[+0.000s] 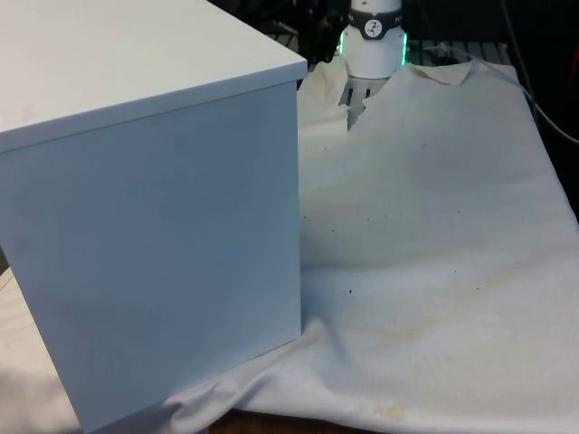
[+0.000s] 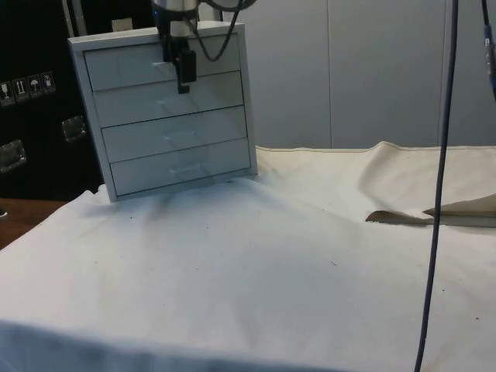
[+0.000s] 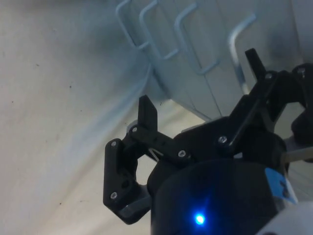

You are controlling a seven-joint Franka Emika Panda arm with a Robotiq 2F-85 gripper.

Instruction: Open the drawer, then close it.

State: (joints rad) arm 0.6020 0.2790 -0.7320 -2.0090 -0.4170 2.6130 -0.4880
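My gripper will slide out the top drawer (image 3: 269,41) alone when it pulls the drawer's handle, since a straight seam (image 3: 212,95) parts that drawer from the one below.
A white chest of drawers (image 2: 174,132) stands at the table's far end in the side view, all of its drawers pushed in. In the front view the chest (image 1: 154,226) shows a plain panel on the front view's left. My gripper (image 2: 184,84) hangs fingers-down just in front of the top drawer (image 2: 128,68), near its handle. In the wrist view the gripper (image 3: 200,85) is open, with nothing between its fingers (image 3: 147,113). One fingertip lies close to the nearest bar handle (image 3: 238,46), apart from it. The other drawers' handles (image 3: 154,29) line up beyond.
The white cloth (image 2: 256,263) covers the table, with a raised fold (image 2: 434,217) at the side view's right. A dark cable (image 2: 439,194) hangs down in front of that side. The robot's base (image 1: 373,41) stands behind the chest.
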